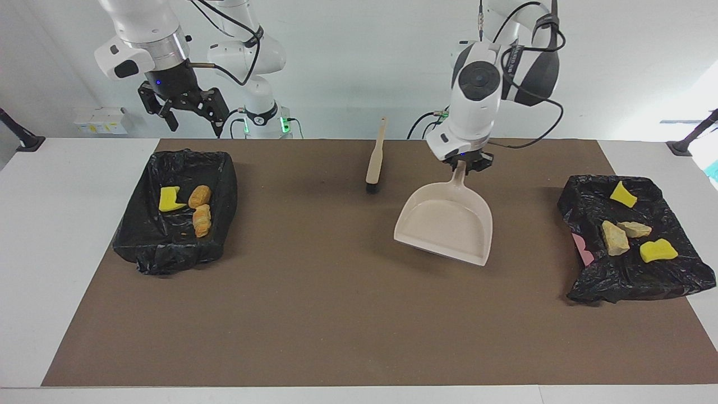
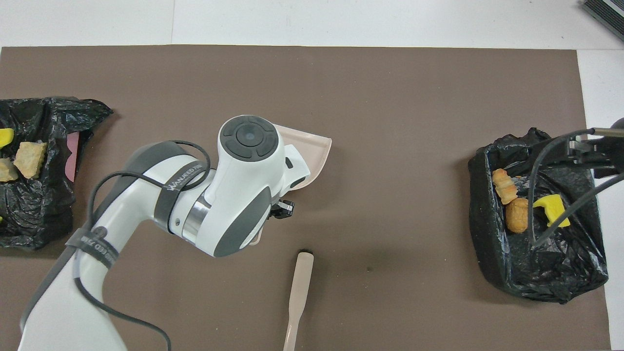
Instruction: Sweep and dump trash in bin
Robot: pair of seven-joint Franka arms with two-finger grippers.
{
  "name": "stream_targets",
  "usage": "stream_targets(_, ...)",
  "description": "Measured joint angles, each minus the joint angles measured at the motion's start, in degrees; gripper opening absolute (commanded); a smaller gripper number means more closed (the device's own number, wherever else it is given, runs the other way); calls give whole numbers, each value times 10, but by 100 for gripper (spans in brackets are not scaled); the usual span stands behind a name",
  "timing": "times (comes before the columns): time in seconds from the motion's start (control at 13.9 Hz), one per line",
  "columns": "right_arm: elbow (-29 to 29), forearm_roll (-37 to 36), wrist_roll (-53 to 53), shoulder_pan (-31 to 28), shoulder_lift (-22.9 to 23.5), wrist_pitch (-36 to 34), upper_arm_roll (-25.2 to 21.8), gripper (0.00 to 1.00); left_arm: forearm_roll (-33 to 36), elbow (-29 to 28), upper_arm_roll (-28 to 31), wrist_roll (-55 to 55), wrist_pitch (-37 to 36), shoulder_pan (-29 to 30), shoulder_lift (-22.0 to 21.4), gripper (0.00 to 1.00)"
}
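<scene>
The beige dustpan (image 1: 447,221) is empty, the middle of the brown mat (image 1: 380,261) clear. My left gripper should keep lowering the dustpan there and let go once it lies flat.
My left gripper (image 1: 464,165) (image 2: 279,209) is shut on the handle of the beige dustpan (image 1: 446,227) (image 2: 314,153). It holds the pan empty and tilted over the middle of the brown mat. Trash lies in two black-lined bins. The bin (image 1: 628,280) (image 2: 34,224) at the left arm's end holds yellow spongy chunks (image 1: 658,251) and tan pieces (image 1: 614,237). The bin (image 1: 168,249) (image 2: 487,234) at the right arm's end holds a yellow chunk (image 1: 168,198) (image 2: 551,207) and bread-like pieces (image 1: 201,220) (image 2: 504,186). My right gripper (image 1: 185,109) hangs open high over that bin.
The beige brush (image 1: 374,160) (image 2: 298,287) lies on the mat near the robots' edge, between the two arms, beside the dustpan's handle. A pink patch (image 1: 580,249) shows on the wall of the bin at the left arm's end.
</scene>
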Motion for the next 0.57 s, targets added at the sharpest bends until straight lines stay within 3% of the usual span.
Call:
stream_targets(0.36, 0, 0, 0, 0, 0, 0, 0, 100, -22, 31, 1, -65, 40, -10, 60, 0)
stream_targets(0.43, 0, 0, 0, 0, 0, 0, 0, 100, -22, 38, 1, -71, 46, -10, 70, 11)
stream_targets(0.5, 0, 0, 0, 0, 0, 0, 0, 100, -22, 42, 1, -73, 47, -10, 75, 99)
stream_targets(0.57, 0, 0, 0, 0, -1, 0, 0, 100, -22, 45, 2, -74, 49, -10, 76, 100)
